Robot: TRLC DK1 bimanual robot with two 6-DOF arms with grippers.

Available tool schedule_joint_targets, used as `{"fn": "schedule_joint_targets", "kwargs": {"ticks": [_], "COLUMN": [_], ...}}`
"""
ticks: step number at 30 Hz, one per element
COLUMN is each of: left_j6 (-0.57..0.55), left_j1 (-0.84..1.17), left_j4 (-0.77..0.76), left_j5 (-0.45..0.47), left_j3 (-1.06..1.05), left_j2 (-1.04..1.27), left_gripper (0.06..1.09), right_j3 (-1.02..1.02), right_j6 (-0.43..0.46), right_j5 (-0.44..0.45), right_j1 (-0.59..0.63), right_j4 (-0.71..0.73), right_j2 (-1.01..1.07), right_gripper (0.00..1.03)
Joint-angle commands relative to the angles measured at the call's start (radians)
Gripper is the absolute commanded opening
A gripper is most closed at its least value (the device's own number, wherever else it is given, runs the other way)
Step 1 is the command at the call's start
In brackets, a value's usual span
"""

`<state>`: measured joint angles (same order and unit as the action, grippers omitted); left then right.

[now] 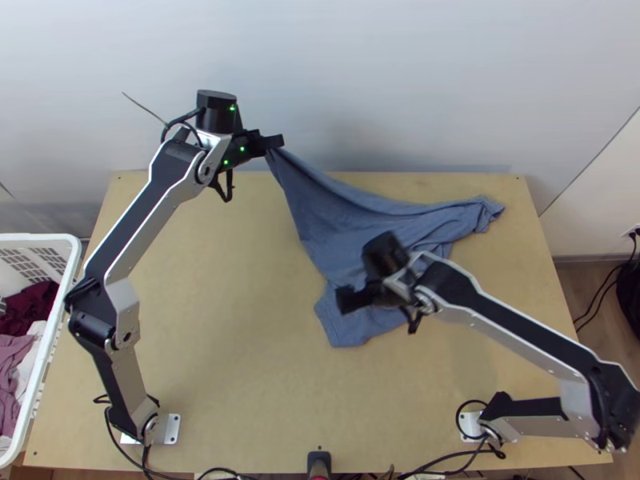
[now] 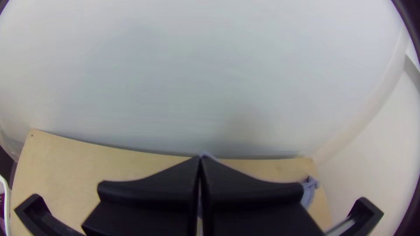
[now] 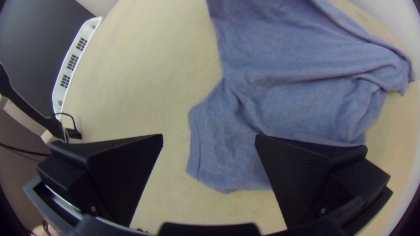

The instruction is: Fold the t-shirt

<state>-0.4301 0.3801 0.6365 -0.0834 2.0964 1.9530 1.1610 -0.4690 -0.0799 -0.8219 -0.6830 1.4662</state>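
My gripper will carry the side of the blue t-shirt (image 1: 330,250) across. It drapes from my left gripper in soft, limp creases (image 1: 320,190), so it will fold over, staying flat.
The blue t-shirt (image 1: 320,216) lies unevenly over the table's right half, with one corner pulled up to the back left. At that raised corner my left gripper (image 1: 274,144) is shut on the cloth; in the left wrist view the left gripper (image 2: 200,175) has its fingers pressed together. My right gripper (image 1: 346,299) stands over the shirt's near-left part. In the right wrist view the right gripper (image 3: 209,142) is wide open above the shirt (image 3: 227,144), whose hemmed edge lies between the fingers, with folds running across the rest.
A white laundry basket (image 1: 60,320) with dark red, mauve and white clothes stands beyond the table's left edge. Bare wooden table (image 1: 240,336) extends left of and in front of the shirt. A wall (image 1: 400,88) rises behind the table.
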Motion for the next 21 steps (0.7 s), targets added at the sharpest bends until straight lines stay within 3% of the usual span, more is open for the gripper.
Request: {"fn": "schedule_joint_targets", "kwargs": {"ticks": [1, 16, 18, 21], "left_j6": [0.004, 0.014, 0.016, 0.014], "left_j1": [-0.012, -0.040, -0.044, -0.053], "left_j4": [0.003, 0.000, 0.000, 0.000], "left_j5": [-0.012, -0.012, -0.012, -0.010], "left_j3": [-0.062, -0.079, -0.079, -0.081], "left_j2": [-0.035, -0.040, -0.040, -0.040], "left_gripper": [0.10, 0.10, 0.10, 0.10], "right_j3": [-0.087, -0.106, -0.110, -0.113], "right_j6": [-0.002, 0.013, 0.016, 0.027], "right_j5": [0.012, 0.089, 0.098, 0.112], "right_j1": [-0.131, -0.137, -0.137, -0.140], "right_j4": [0.082, 0.220, 0.221, 0.221], "right_j2": [0.072, 0.243, 0.246, 0.244], "right_gripper": [0.98, 0.95, 0.91, 0.71]}}
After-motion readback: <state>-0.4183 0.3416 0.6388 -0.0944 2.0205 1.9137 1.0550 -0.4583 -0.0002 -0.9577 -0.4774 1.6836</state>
